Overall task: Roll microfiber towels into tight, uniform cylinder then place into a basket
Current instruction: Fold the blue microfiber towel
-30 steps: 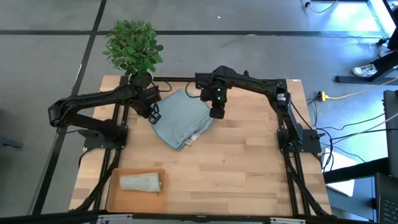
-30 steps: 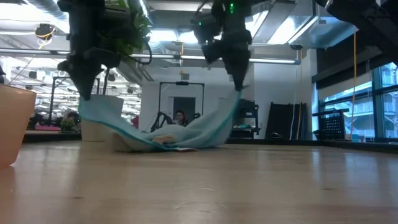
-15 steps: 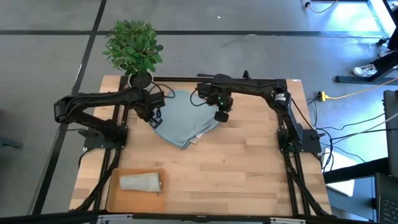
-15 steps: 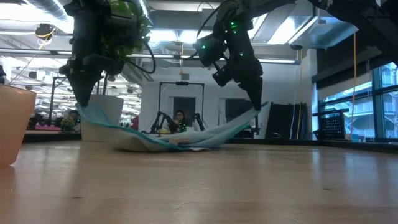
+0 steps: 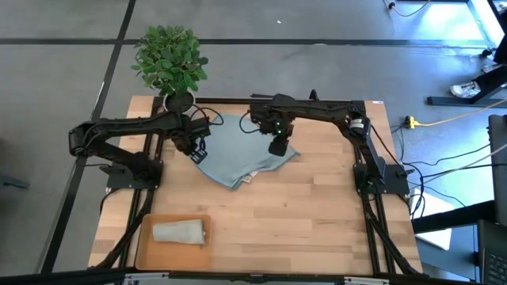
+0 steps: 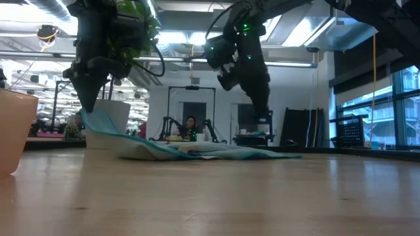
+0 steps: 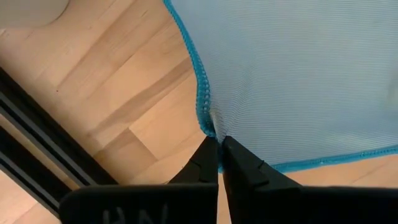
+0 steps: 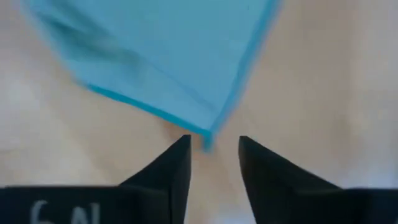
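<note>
A white tag pokes out from under the towel's near edge, so the towel will flop over limply and bring that tag up when the robot folds it.
A light blue microfiber towel lies spread at the table's far middle. Its left corner is raised in my left gripper, which is shut on it. The rest slopes down to the wood and lies flat. My right gripper hangs open just above the towel's right corner and touches nothing. A pale grey-green rolled towel lies in the orange-tan basket at the near left. My left gripper pinches the towel's stitched corner between its two shut fingers, coming from above and pointing down. The corner is held a little above the table. From there the cloth runs down slack to the part that rests on the wood.
A white pot with a green plant stands at the far left corner, close behind my left arm. A black frame runs along the far edge. Bare wood fills the near and right parts of the table.
My right gripper has come down toward the table, opened and let go of the towel's right corner. That corner, lifted a second ago, has fallen and now lies flat on the wood. The left corner stays raised in my left gripper.
</note>
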Available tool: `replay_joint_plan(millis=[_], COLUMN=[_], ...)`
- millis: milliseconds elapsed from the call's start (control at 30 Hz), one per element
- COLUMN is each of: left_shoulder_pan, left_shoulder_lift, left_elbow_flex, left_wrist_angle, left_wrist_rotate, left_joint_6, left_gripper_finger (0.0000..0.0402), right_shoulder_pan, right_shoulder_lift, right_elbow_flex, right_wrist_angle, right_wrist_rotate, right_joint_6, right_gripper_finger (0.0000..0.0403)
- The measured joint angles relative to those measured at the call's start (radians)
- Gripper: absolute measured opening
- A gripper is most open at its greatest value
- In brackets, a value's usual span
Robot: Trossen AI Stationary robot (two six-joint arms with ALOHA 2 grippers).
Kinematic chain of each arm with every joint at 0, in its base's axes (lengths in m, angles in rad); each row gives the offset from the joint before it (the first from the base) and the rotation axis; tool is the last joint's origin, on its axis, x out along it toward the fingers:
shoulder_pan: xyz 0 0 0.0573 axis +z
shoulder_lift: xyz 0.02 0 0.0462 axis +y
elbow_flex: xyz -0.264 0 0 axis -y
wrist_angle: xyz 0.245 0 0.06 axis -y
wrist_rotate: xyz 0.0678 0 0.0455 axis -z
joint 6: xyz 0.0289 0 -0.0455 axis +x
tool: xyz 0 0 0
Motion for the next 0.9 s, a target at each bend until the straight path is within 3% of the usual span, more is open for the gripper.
replay_joint_plan(millis=[133,233,467,900], left_shoulder_pan=[0.0,0.0,0.0,0.0], left_shoulder_lift=[0.0,0.0,0.0,0.0], left_elbow_flex=[0.0,0.0,0.001,0.001], left_wrist_angle=[0.0,0.0,0.0,0.0], left_wrist_rotate=[0.0,0.0,-0.001,0.0], left_joint_6=[0.0,0.001,0.001,0.002], left_gripper_finger=[0.0,0.0,0.0,0.0], right_shoulder_pan=[0.029,0.089,0.23,0.267], right_shoulder_lift=[-0.001,-0.001,-0.001,-0.001], right_elbow_flex=[0.015,0.018,-0.051,-0.305], right_wrist_angle=[0.129,0.231,0.493,0.957], right_wrist_rotate=[-0.286,-0.41,-0.371,-0.443], right_joint_6=[-0.076,-0.204,-0.466,-0.52], right_gripper_finger=[0.015,0.0149,0.0142,0.0142])
